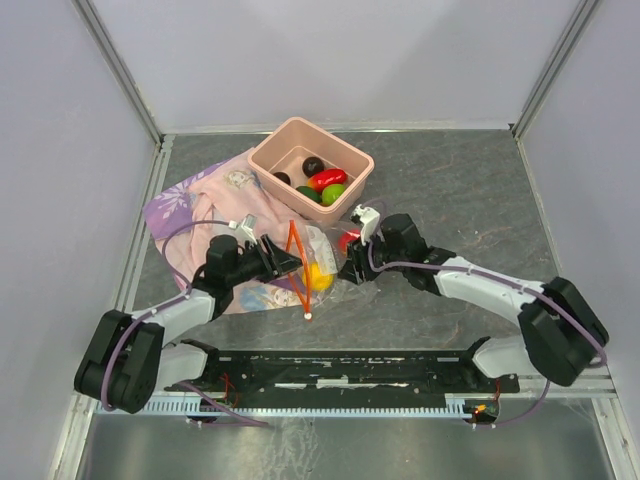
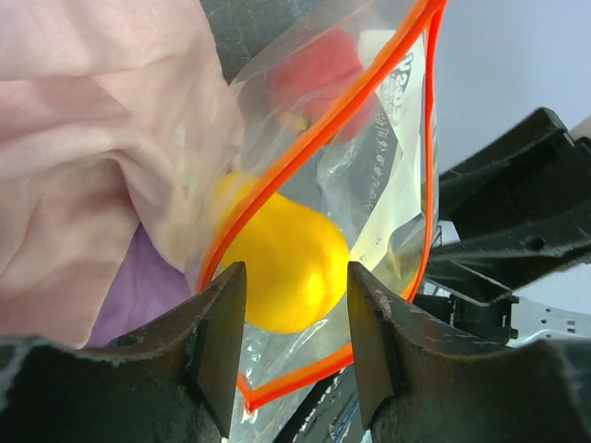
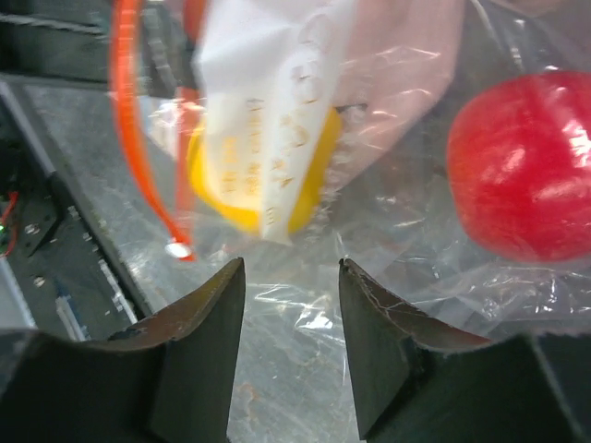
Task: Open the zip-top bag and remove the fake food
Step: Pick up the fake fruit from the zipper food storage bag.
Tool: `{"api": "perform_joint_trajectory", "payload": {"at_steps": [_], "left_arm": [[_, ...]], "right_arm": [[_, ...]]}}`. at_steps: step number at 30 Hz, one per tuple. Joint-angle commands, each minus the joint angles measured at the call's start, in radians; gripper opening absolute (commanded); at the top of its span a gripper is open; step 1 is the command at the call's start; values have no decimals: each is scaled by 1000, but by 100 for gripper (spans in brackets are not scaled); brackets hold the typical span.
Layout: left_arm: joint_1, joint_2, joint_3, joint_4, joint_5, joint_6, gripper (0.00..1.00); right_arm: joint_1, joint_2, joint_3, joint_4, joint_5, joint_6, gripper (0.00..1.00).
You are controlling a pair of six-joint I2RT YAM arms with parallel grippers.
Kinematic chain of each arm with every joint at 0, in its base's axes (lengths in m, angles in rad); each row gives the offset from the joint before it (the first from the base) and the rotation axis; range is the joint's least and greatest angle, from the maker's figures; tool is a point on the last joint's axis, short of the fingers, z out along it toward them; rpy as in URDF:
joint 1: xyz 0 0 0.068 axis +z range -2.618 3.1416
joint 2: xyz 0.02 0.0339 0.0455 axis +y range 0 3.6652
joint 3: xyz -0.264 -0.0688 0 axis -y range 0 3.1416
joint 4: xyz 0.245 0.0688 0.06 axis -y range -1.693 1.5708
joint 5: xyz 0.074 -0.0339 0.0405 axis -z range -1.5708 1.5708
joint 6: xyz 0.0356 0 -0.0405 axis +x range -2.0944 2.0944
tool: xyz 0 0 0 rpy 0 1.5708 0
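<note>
The yellow fruit [image 1: 321,279] is beyond my left gripper's fingers in the bag's opening, so next I reach farther in around it while my right gripper is near the clear plastic [image 3: 295,281].
The zip-top bag [image 1: 322,258] lies between my two grippers, its orange-red zip strip [image 2: 314,138] parted into a wide mouth and its white slider [image 1: 308,316] at the near end. Inside are a yellow fruit [image 2: 282,268] and a red one [image 3: 526,175]. My left gripper [image 2: 295,277] is at the bag's mouth, open, with its fingertips flanking the yellow fruit's near side. My right gripper [image 3: 291,277] hovers open over the bag's clear plastic, holding nothing. More fake food, red [image 1: 328,179], green and dark, sits in the pink tub [image 1: 270,158].
A pink-and-purple printed cloth [image 1: 195,205] lies under the bag and my left arm, bunched against the bag's left side. The tub stands just behind the bag. Metal frame posts and grey walls close in the table.
</note>
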Motion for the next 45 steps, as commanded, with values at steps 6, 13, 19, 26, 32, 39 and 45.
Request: {"api": "perform_joint_trajectory", "payload": {"at_steps": [6,13,19,26,32,39,45], "left_arm": [[5,55,35,-62,-7,153,31],[-2,58,46,-48,47,173,60],[-31,59,49,-47,29,165,80],[-118,119,68,-32,-16,153,89],[-175,168,95,-20,-50,141,92],[-183,187,96,-21,-86,143,74],[-180,127,99,-100,-125,168,39]], "right_arm": [[44,205,156,-32,156,-36,47],[61,260,194,-57,151,-58,41],[64,294,197,-42,140,-52,39],[70,315,195,-13,105,-31,35],[73,331,185,38,67,2,24],[75,325,158,55,76,12,22],[70,291,119,12,170,3,22]]}}
